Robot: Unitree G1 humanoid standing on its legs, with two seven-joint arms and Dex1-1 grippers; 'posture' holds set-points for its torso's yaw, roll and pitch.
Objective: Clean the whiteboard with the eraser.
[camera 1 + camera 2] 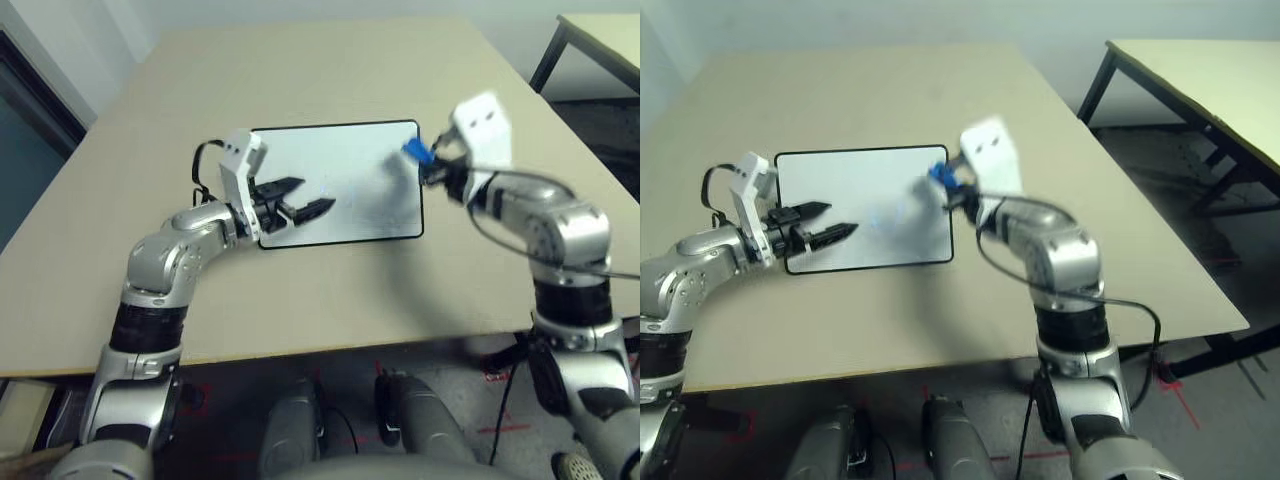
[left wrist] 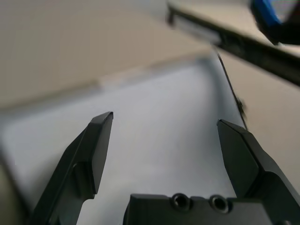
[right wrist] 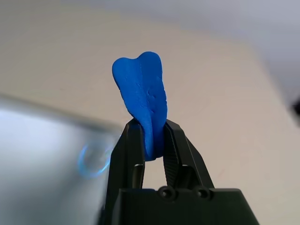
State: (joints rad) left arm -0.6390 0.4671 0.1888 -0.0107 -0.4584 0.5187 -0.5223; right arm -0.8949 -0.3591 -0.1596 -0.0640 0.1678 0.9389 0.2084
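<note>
The eraser in my right gripper is pointing beyond the whiteboard's edge (image 1: 422,205), over the tan table. Next, I move it back to the whiteboard's middle (image 1: 345,186) and wipe there.
The whiteboard (image 1: 345,165) lies flat in the middle of the table, white with a thin black frame. My right gripper (image 3: 150,140) is shut on the bright blue eraser (image 3: 141,96), which sticks out past the fingertips and is squeezed thin between them. In the head views the eraser (image 1: 416,152) hovers at the board's right edge near its far corner. My left gripper (image 1: 303,197) is open over the board's near left part, nothing between its fingers (image 2: 96,150). A faint bluish reflection of light (image 3: 93,158) shows on the board surface.
The tan table (image 1: 330,290) has bare room all around the board. A second table (image 1: 1200,80) with black legs stands off to the right. A black cable (image 1: 203,165) loops by the board's left side.
</note>
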